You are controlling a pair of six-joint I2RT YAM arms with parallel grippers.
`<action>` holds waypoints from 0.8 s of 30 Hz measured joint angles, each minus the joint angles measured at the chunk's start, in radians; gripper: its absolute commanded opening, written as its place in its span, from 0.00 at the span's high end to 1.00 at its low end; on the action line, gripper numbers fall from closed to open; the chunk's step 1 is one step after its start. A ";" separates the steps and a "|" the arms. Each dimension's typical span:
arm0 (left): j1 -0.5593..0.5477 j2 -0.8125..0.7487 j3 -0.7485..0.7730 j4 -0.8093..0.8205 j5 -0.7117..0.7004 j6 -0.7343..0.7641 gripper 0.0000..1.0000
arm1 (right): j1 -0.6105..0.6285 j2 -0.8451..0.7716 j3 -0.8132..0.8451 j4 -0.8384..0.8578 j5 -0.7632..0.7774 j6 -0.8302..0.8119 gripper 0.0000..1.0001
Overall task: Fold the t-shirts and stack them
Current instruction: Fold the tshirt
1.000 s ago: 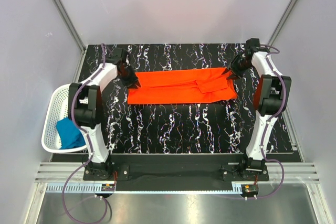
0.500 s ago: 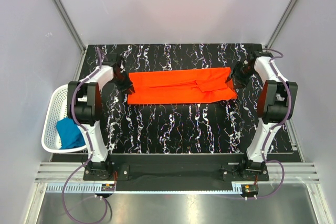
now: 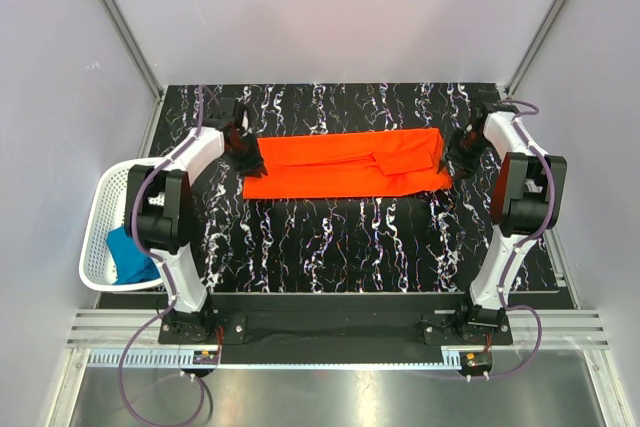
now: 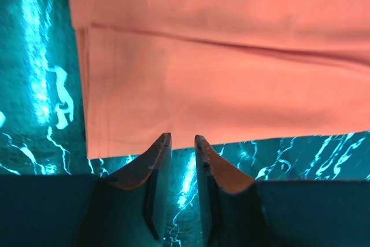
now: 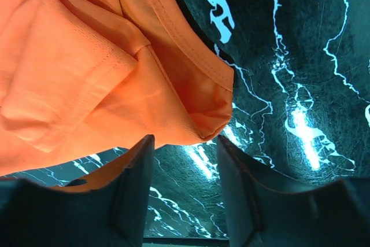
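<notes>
Next, my left gripper should stay shut, press on the orange-red t-shirt, which lies crosswise in a long strip [image 3: 325, 179], near its near left corner [image 3: 250, 195], and drag that end toward my base, to turn the t-shirt at an angle.
The orange-red t-shirt [image 3: 340, 163] lies folded into a long flat strip across the far half of the black marbled table [image 3: 350, 237]. My left gripper [image 3: 249, 156] is at the strip's left end. In the left wrist view its jaws [image 4: 182, 141] are shut, with only table showing in the slim gap between them and the shirt's edge [image 4: 173, 102] just past the tips. My right gripper [image 3: 456, 155] is at the right end. It is open [image 5: 185, 144], and the shirt's folded corner [image 5: 202, 105] lies just ahead of the tips, untouched. The teal t-shirt [image 3: 126, 252] sits crumpled in the basket.
A white mesh basket [image 3: 100, 217] hangs off the table's left edge beside the left arm. Grey walls close in the back and both sides. The arm bases stand on a black plate along the near edge [image 3: 340, 322].
The right gripper has slid right and nearer, off the shirt's right end, with its jaws closing. The left gripper drew left, then returned to the shirt's left edge. The shirt lies unmoved.
</notes>
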 measured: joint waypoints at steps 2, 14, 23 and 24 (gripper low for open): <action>-0.005 -0.001 -0.027 0.003 0.002 0.000 0.74 | 0.000 0.000 -0.004 -0.003 0.000 -0.006 0.50; 0.014 0.038 -0.102 0.008 -0.003 0.008 0.75 | 0.000 0.065 0.021 -0.003 0.049 -0.016 0.74; 0.060 0.040 -0.144 0.008 -0.013 0.019 0.75 | 0.000 0.123 0.033 -0.003 0.100 -0.005 0.93; 0.060 0.040 -0.144 0.008 -0.013 0.019 0.75 | 0.000 0.130 0.039 -0.002 0.108 -0.005 0.87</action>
